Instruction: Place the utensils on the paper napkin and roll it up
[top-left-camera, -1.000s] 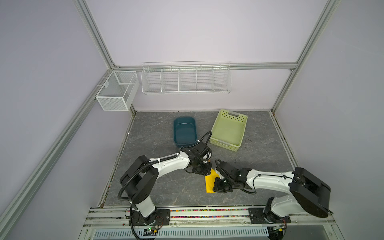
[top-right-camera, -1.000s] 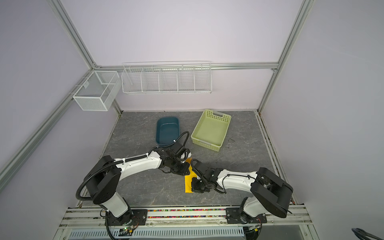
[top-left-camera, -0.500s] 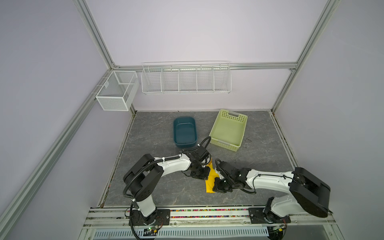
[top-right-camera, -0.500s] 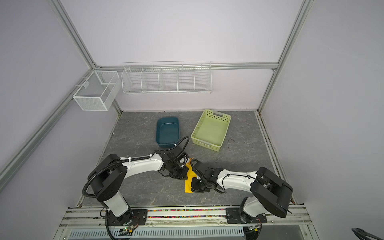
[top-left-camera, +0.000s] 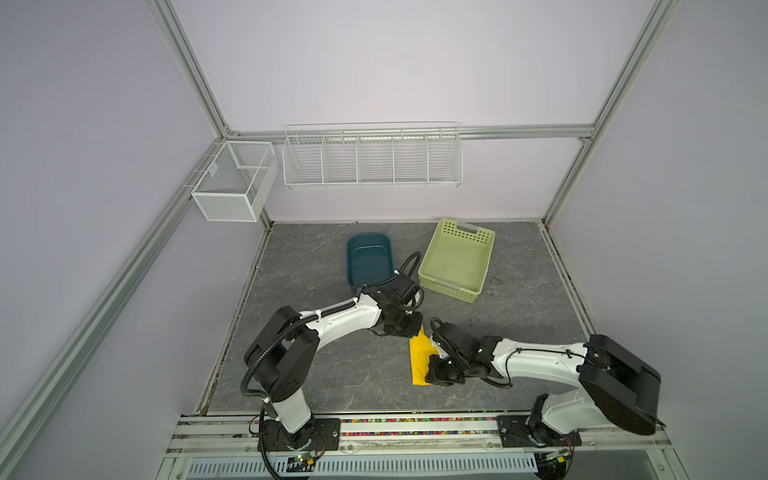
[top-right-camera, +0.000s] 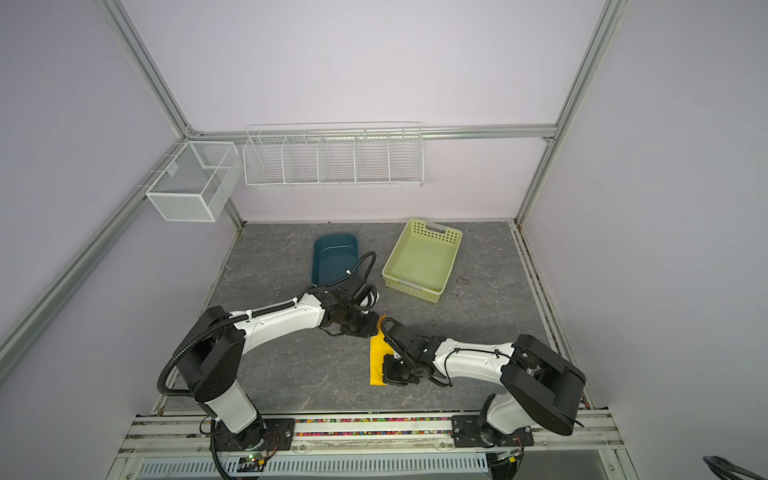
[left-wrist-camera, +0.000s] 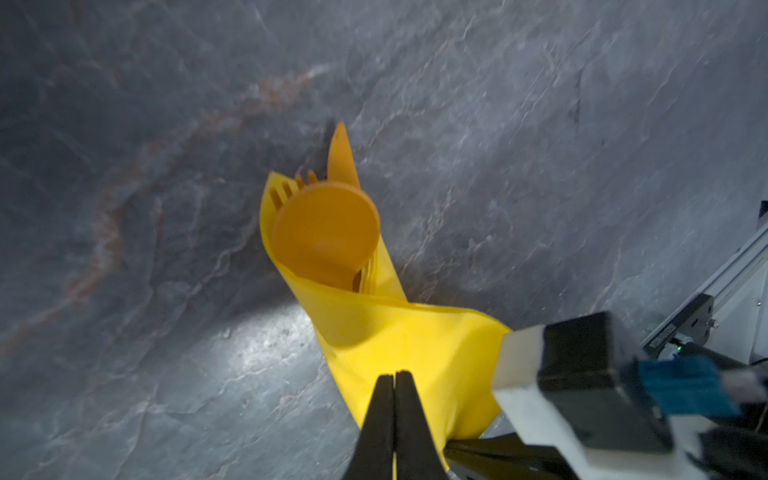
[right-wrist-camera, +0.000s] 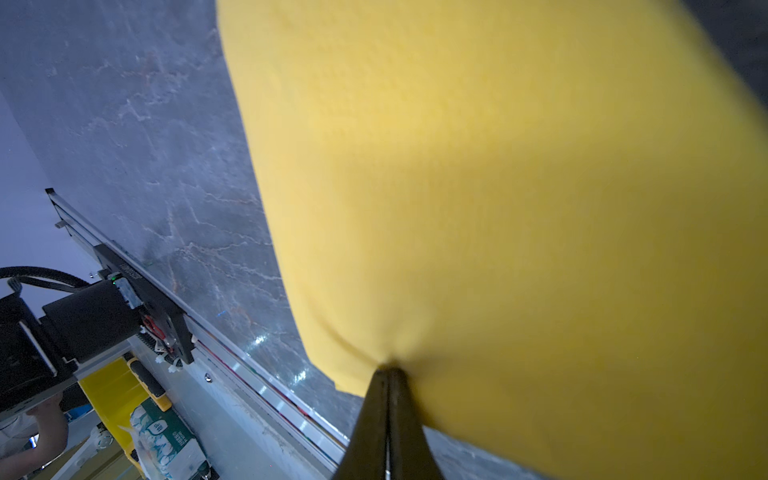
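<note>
The napkin's near part (left-wrist-camera: 478, 342) spreads out wide of the roll. Next, my left gripper pushes down on the roll's middle (top-left-camera: 421, 353) while my right gripper tucks in the flared edge.
The yellow paper napkin (top-left-camera: 419, 361) (top-right-camera: 377, 361) lies as a loose roll near the table's front. In the left wrist view the napkin (left-wrist-camera: 415, 340) wraps the orange utensils. The spoon bowl (left-wrist-camera: 328, 232), fork tines (left-wrist-camera: 286, 191) and knife tip (left-wrist-camera: 340, 158) stick out of its open far end. My left gripper (top-left-camera: 410, 329) (left-wrist-camera: 394, 376) is shut, with its tips over the roll's far part. My right gripper (top-left-camera: 432, 376) (right-wrist-camera: 388, 368) is shut on the napkin (right-wrist-camera: 498, 208) at its near end, and the paper puckers at the tips.
A dark blue tub (top-left-camera: 370, 257) and a pale green perforated basket (top-left-camera: 451, 286) stand behind the arms. A white wire shelf (top-left-camera: 372, 158) hangs on the back frame and a mesh box (top-left-camera: 232, 183) on the left frame. The front rail (top-left-camera: 374, 428) runs close in front of the roll's near end.
My left gripper has shifted slightly at the napkin's far end. The right gripper has kept its place and its hold.
</note>
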